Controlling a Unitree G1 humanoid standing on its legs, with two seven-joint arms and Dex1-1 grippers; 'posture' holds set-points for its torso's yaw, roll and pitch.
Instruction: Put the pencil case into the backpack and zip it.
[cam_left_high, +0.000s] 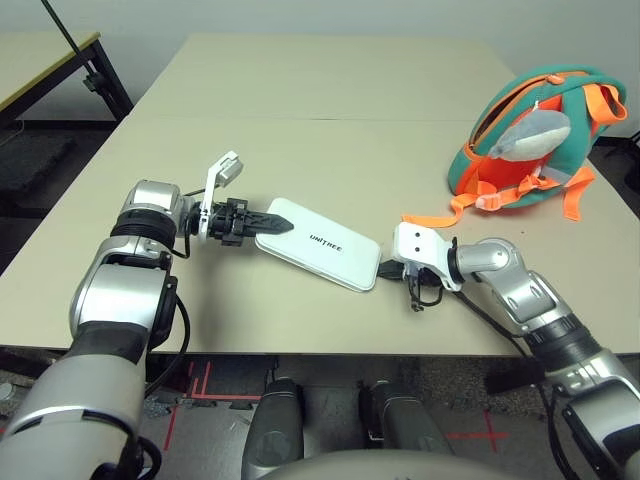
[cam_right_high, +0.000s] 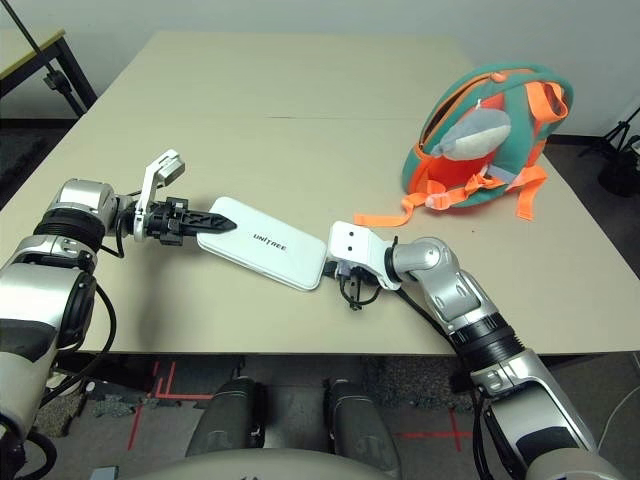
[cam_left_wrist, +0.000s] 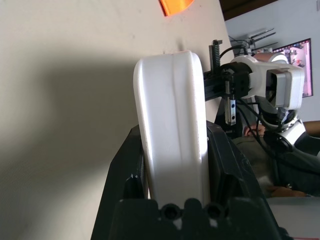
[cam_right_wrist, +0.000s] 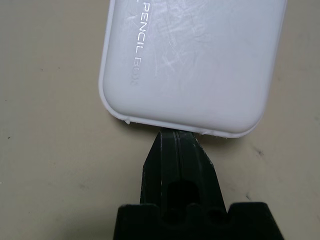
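The backpack's opening (cam_left_high: 497, 114) is a long way from the pencil case in the robot's left gripper, so the right gripper should pull the backpack nearer by its teal strap (cam_left_high: 575, 138).
The white pencil case (cam_left_high: 318, 243) with dark UNITREE lettering is held up off the table near the table's front edge. My left gripper (cam_left_high: 275, 226) holds its left end, one black finger on each face, and in the left wrist view both fingers (cam_left_wrist: 225, 165) press against the case (cam_left_wrist: 172, 100). My right gripper (cam_left_high: 384, 268) is shut, its tips touching the case's right end, as the right wrist view shows at the fingertips (cam_right_wrist: 175, 137) against the case's edge (cam_right_wrist: 195, 55). The teal and orange backpack (cam_left_high: 530, 130), with a grey plush figure on it, stands at the back right, apart from both grippers.
An orange strap (cam_left_high: 430, 220) of the backpack trails over the beige table (cam_left_high: 300, 100) close to my right wrist. A second table with black legs (cam_left_high: 100, 75) stands at the far left.
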